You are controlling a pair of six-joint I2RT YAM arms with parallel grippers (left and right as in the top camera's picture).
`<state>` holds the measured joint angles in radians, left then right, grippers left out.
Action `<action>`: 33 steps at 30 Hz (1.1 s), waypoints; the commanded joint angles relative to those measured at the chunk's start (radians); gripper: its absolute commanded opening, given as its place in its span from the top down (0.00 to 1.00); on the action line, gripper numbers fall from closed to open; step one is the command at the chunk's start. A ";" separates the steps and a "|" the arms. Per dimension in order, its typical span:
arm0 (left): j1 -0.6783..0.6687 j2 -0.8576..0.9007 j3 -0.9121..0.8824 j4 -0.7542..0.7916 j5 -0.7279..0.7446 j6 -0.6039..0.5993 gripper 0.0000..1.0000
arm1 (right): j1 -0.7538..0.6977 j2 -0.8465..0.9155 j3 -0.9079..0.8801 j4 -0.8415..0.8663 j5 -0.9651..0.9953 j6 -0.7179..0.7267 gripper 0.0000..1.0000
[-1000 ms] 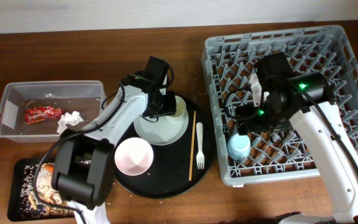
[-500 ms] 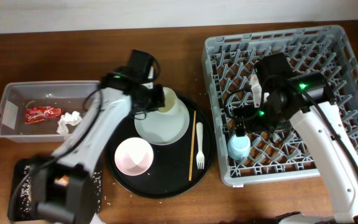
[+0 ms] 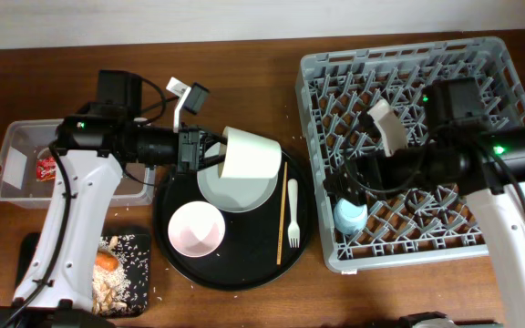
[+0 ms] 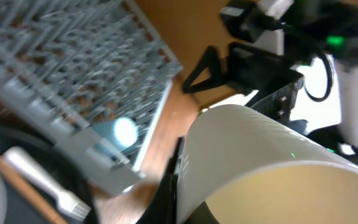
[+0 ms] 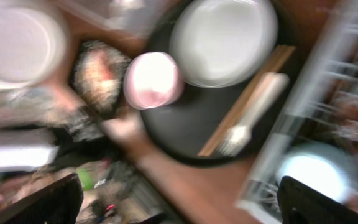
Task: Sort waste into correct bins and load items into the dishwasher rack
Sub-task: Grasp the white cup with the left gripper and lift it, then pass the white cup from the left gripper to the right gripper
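The robot's left gripper is on the cream cup's rim [image 3: 227, 153], so its right gripper should grip the cup's free base end [image 3: 275, 158] before putting the cup rim-down in the grey rack.
My left gripper [image 3: 213, 155] is shut on the cream cup [image 3: 249, 155] and holds it tilted on its side above the pale plate [image 3: 237, 189]. In the left wrist view the cream cup [image 4: 260, 162] fills the lower right against my finger [image 4: 174, 186]. My right gripper [image 3: 337, 185] is open and empty, just above the light blue cup [image 3: 351, 217], which stands in the grey rack [image 3: 509, 64]. The bowl [image 3: 196, 228], fork [image 3: 293, 214] and chopsticks [image 3: 283, 208] lie on the round black tray. The right wrist view is blurred; my jaws [image 5: 185, 208] are spread wide over the rack, near the blue cup [image 5: 312, 174].
The clear tub [image 3: 25, 137] at the left holds the red wrapper [image 3: 46, 167]; my left arm hides the tissue. The shallow black tray [image 3: 139, 273] at the front left holds the carrot [image 3: 106, 261] and rice. The round black tray [image 3: 244, 264] lies between the bins and the rack.
My left gripper has lifted the cream cup off the plate and tipped it sideways; the left arm swung left. My right gripper has drawn back from the blue cup, which stays in the rack.
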<state>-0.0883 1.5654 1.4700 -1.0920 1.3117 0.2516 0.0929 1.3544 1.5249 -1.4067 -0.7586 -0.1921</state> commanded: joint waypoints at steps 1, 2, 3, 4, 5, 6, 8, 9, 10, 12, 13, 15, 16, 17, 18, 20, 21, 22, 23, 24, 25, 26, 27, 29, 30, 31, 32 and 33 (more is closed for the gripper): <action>-0.065 -0.007 0.004 0.009 0.159 0.089 1.00 | -0.028 -0.018 0.014 -0.056 -0.335 -0.249 0.01; -0.092 -0.007 0.004 0.030 0.159 0.088 1.00 | -0.026 -0.018 0.014 -0.075 -0.360 -0.283 0.01; -0.117 -0.007 0.004 0.057 0.159 0.087 1.00 | -0.026 -0.018 0.014 -0.084 -0.379 -0.302 0.01; -0.141 -0.007 0.004 0.084 0.159 0.087 1.00 | -0.026 -0.018 0.014 -0.084 -0.388 -0.302 0.01; -0.162 -0.007 0.004 0.104 0.159 0.087 1.00 | -0.026 -0.018 0.014 -0.083 -0.400 -0.302 0.01; -0.177 -0.007 0.004 0.117 0.159 0.087 1.00 | -0.026 -0.018 0.014 -0.084 -0.414 -0.306 0.01; -0.185 -0.007 0.004 0.119 0.159 0.087 1.00 | -0.026 -0.018 0.014 -0.088 -0.467 -0.333 0.01; -0.185 -0.007 0.004 0.119 0.159 0.086 1.00 | -0.026 -0.018 0.014 -0.087 -0.483 -0.334 0.01; -0.185 -0.007 0.004 0.119 0.159 0.087 1.00 | -0.026 -0.018 0.014 -0.088 -0.489 -0.336 0.01; -0.185 -0.007 0.004 0.119 0.159 0.087 1.00 | -0.006 -0.018 0.014 -0.086 -0.487 -0.336 0.01; -0.185 -0.007 0.004 0.119 0.158 0.087 1.00 | 0.016 -0.018 0.014 -0.082 -0.487 -0.350 0.01; -0.185 -0.007 0.004 0.120 0.158 0.087 1.00 | 0.051 -0.018 0.014 -0.058 -0.488 -0.354 0.01; -0.185 -0.007 0.004 0.120 0.158 0.087 1.00 | 0.058 -0.018 0.014 -0.045 -0.487 -0.354 0.01; -0.185 -0.007 0.004 0.120 0.159 0.087 1.00 | 0.058 -0.018 0.014 -0.036 -0.487 -0.354 0.01; -0.185 -0.007 0.004 0.119 0.159 0.087 1.00 | 0.059 -0.017 0.014 -0.024 -0.487 -0.354 0.01; -0.185 -0.007 0.004 0.119 0.159 0.087 1.00 | 0.058 -0.006 0.014 -0.009 -0.487 -0.354 0.01; -0.185 -0.007 0.004 0.119 0.159 0.087 1.00 | 0.059 0.003 0.014 -0.008 -0.487 -0.354 0.00; -0.185 -0.007 0.004 0.119 0.158 0.087 1.00 | 0.059 0.014 0.014 -0.008 -0.488 -0.354 0.03; -0.185 -0.007 0.004 0.119 0.158 0.087 1.00 | 0.059 0.023 0.014 -0.007 -0.488 -0.354 0.04; -0.185 -0.007 0.004 0.119 0.158 0.087 1.00 | 0.059 0.029 0.014 -0.006 -0.488 -0.354 0.05; -0.185 -0.007 0.004 0.119 0.158 0.087 1.00 | 0.059 0.037 0.014 -0.002 -0.496 -0.354 0.06; -0.185 -0.007 0.004 0.119 0.154 0.087 1.00 | 0.060 0.039 0.014 -0.002 -0.514 -0.354 0.08; -0.185 -0.007 0.004 0.119 0.138 0.086 1.00 | 0.060 0.039 0.014 0.004 -0.527 -0.354 0.08; -0.185 -0.007 0.004 0.119 0.129 0.086 1.00 | 0.065 0.039 0.014 0.013 -0.539 -0.354 0.08; -0.185 -0.007 0.004 0.119 0.129 0.086 1.00 | 0.075 0.040 0.014 0.019 -0.539 -0.354 0.08; -0.185 -0.007 0.004 0.119 0.129 0.086 1.00 | 0.093 0.040 0.014 0.033 -0.539 -0.354 0.08; -0.185 -0.007 0.004 0.119 0.129 0.086 1.00 | 0.118 0.040 0.014 0.047 -0.539 -0.354 0.08; -0.185 -0.007 0.004 0.119 0.129 0.086 1.00 | 0.129 0.040 0.014 0.052 -0.534 -0.354 0.08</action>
<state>-0.2737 1.5654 1.4700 -0.9756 1.4361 0.3191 0.1860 1.3926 1.5249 -1.3666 -1.2644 -0.5327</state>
